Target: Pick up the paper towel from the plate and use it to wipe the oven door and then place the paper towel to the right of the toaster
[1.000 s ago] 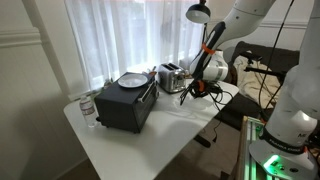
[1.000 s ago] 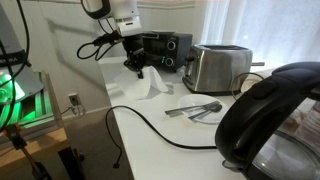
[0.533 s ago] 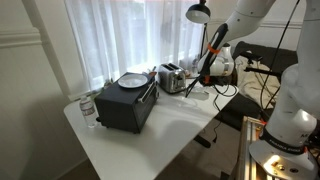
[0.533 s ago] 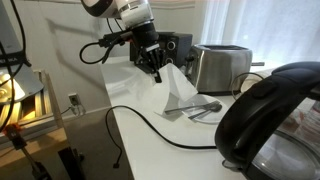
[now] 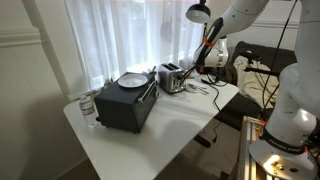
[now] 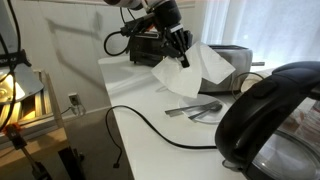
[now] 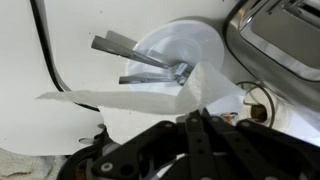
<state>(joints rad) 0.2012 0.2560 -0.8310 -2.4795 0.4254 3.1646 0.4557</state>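
Note:
My gripper is holding the white paper towel [image 6: 179, 78], which hangs next to the silver toaster and above the silver utensils [image 6: 202, 109]. It should continue to bring the towel down until it lies over them, and then let go.
My gripper [image 6: 181, 52] is shut on the white paper towel [image 6: 196, 68] and holds it in the air, so the sheet hangs in front of the silver toaster [image 6: 235, 62]. In an exterior view the gripper [image 5: 205, 62] is above the table, right of the toaster [image 5: 171, 77]. The black oven [image 5: 126, 102] stands left of the toaster, with its door [image 5: 148, 105] facing my base and the round plate [image 5: 132, 79] on top. In the wrist view the paper towel [image 7: 130, 96] spreads out from the shut fingers [image 7: 190, 120].
Silver utensils [image 6: 195, 108] lie on a white plate below the towel and also show in the wrist view [image 7: 140, 60]. A black cable [image 6: 150, 125] runs across the table. A large dark kettle [image 6: 275, 110] stands close to the camera. A clear bottle [image 5: 88, 106] stands left of the oven.
The gripper has risen and moved towards the toaster, carrying the paper towel, which now hangs free in the air.

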